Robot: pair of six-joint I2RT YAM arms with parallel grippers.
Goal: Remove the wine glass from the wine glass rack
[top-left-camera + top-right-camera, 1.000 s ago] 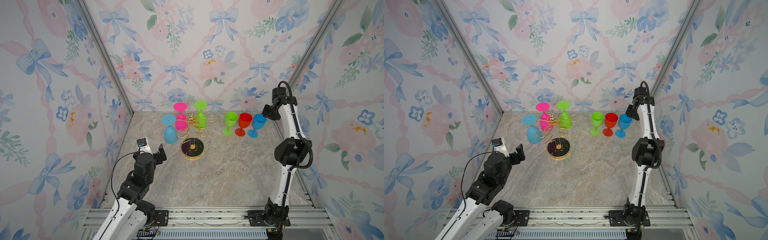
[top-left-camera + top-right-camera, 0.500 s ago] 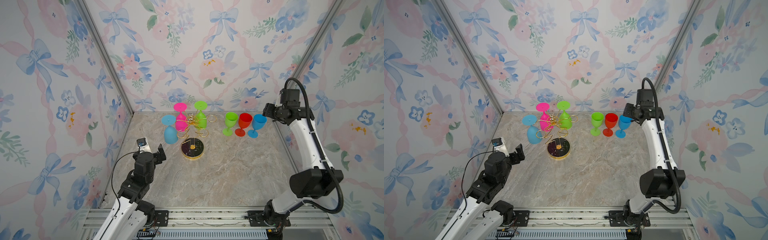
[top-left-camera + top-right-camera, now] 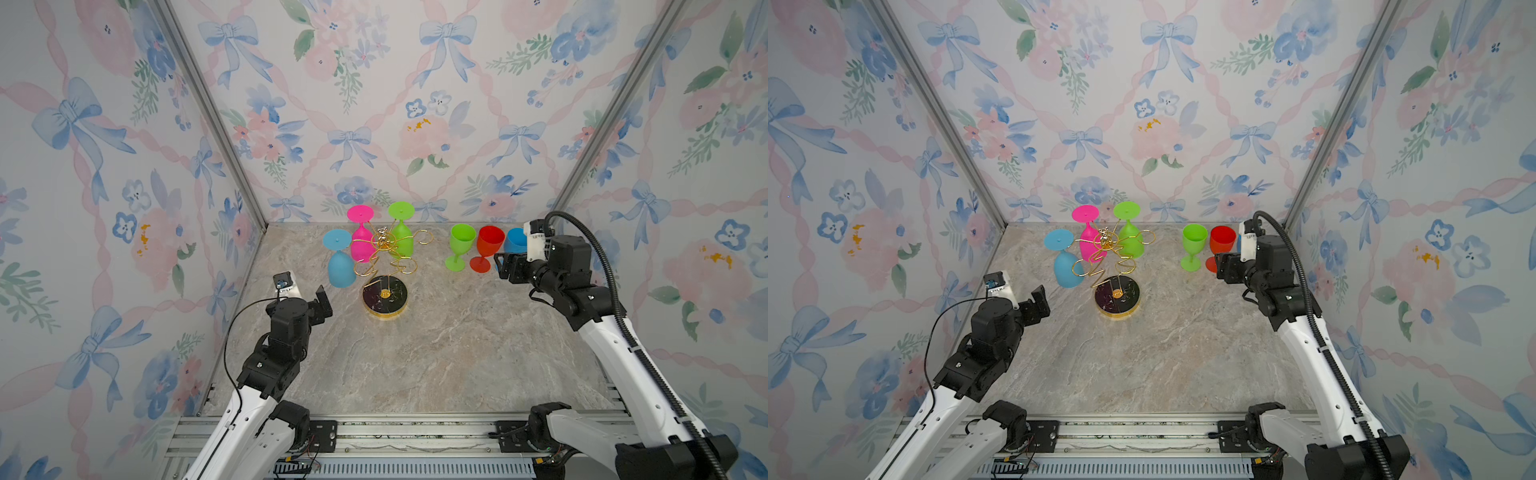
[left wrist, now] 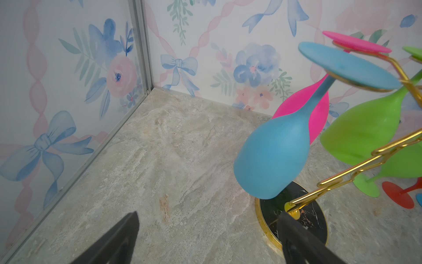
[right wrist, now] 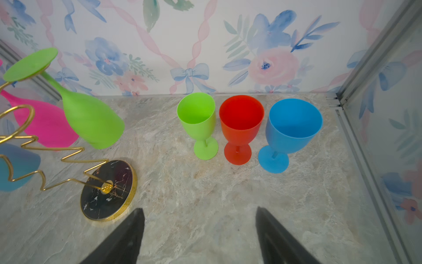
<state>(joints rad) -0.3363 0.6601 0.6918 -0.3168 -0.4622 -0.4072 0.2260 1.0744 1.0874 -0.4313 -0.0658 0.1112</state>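
The hanging blue glass (image 3: 341, 270) is across the rack from the robot's right gripper, so the left gripper should go up and grasp the glass by its flat foot (image 3: 336, 239).
The wine glass rack (image 3: 395, 300), gold wire on a round black base, stands mid-table at the back. Three wine glasses hang on it upside down: a blue one (image 3: 341, 268), a pink one (image 3: 360, 246) and a green one (image 3: 402, 243). My left gripper (image 3: 322, 301) is open and empty, low and to the left of the rack, a short way from the hanging blue glass (image 4: 271, 157). My right gripper (image 3: 505, 266) is open and empty, just in front of the upright glasses. In the wrist views the left gripper (image 4: 209, 214) has the hanging blue glass and the rack's black base just beyond its fingers, and the right gripper (image 5: 199, 209) has only bare table between its fingers.
A green glass (image 3: 460, 245), a red glass (image 3: 488, 247) and a blue glass (image 5: 293, 128) stand upright in a row at the back right. The right arm partly hides the blue one in both top views. Wallpapered walls enclose the marble table (image 3: 415, 365) on three sides.
My right gripper has opened and drawn back and up from the upright blue glass, which stays standing on the table. The left arm has barely moved.
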